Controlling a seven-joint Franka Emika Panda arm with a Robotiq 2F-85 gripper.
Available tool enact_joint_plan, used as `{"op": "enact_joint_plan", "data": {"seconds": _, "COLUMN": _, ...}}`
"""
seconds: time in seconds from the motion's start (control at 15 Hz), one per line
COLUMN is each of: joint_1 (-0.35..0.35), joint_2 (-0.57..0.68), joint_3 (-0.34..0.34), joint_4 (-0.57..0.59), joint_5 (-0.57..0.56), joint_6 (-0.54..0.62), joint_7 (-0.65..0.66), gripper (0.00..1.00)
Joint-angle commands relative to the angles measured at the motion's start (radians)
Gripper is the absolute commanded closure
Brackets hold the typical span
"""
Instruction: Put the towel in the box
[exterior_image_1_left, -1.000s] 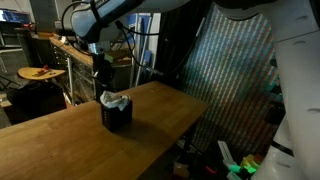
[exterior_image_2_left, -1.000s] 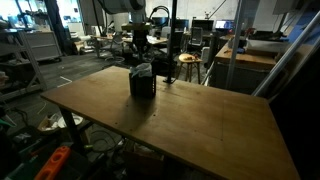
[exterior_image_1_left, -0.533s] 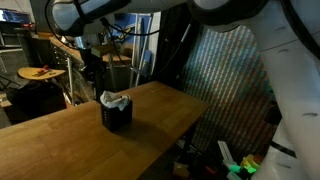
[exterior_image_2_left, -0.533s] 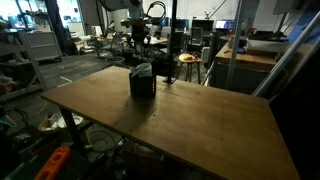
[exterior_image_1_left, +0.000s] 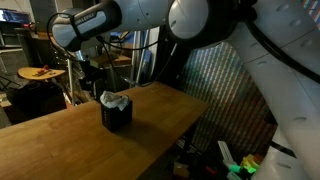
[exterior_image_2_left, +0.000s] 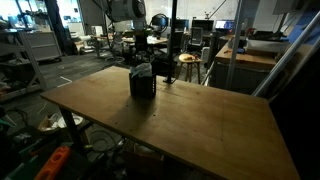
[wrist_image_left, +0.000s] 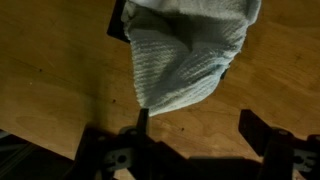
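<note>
Next, I move my gripper until its fingers straddle the hanging end, then lower and grip it, because the towel's overhanging corner lies in one finger's way.
The black box stands on the wooden table, with the pale towel stuffed into its top and poking out. In the other exterior view the box shows the towel as a light rim. From the wrist, the towel drapes a little over the box's dark edge, above the wood. My gripper is open and empty, its two fingers standing wide apart above the cloth. In both exterior views the gripper hangs above and behind the box, clear of it.
The table's far edge drops off beside a patterned panel. Clutter, stools and benches fill the room behind. Bare wood spreads in front of the box.
The jaws have gone from shut to wide open, already clear of the towel. The gripper has sunk slightly and shifted sideways above the box, which keeps the towel.
</note>
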Motion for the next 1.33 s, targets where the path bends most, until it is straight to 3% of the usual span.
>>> {"op": "enact_joint_plan", "data": {"seconds": 0.0, "joint_1": 0.02, "joint_2": 0.032, "joint_3": -0.019, "joint_4": 0.061, "joint_5": -0.034, "joint_6": -0.049, "joint_7": -0.008, "gripper": 0.11}}
{"op": "enact_joint_plan", "data": {"seconds": 0.4, "joint_1": 0.041, "joint_2": 0.037, "joint_3": -0.027, "joint_4": 0.056, "joint_5": -0.074, "joint_6": -0.075, "joint_7": -0.004, "gripper": 0.09}}
{"op": "enact_joint_plan", "data": {"seconds": 0.6, "joint_1": 0.08, "joint_2": 0.038, "joint_3": -0.059, "joint_4": 0.06, "joint_5": -0.154, "joint_6": -0.127, "joint_7": 0.024, "gripper": 0.0}}
{"op": "enact_joint_plan", "data": {"seconds": 0.87, "joint_1": 0.125, "joint_2": 0.047, "joint_3": -0.079, "joint_4": 0.075, "joint_5": -0.246, "joint_6": -0.199, "joint_7": 0.041, "gripper": 0.0}}
{"op": "enact_joint_plan", "data": {"seconds": 1.27, "joint_1": 0.159, "joint_2": 0.092, "joint_3": -0.069, "joint_4": 0.158, "joint_5": -0.243, "joint_6": -0.245, "joint_7": 0.078, "gripper": 0.0}}
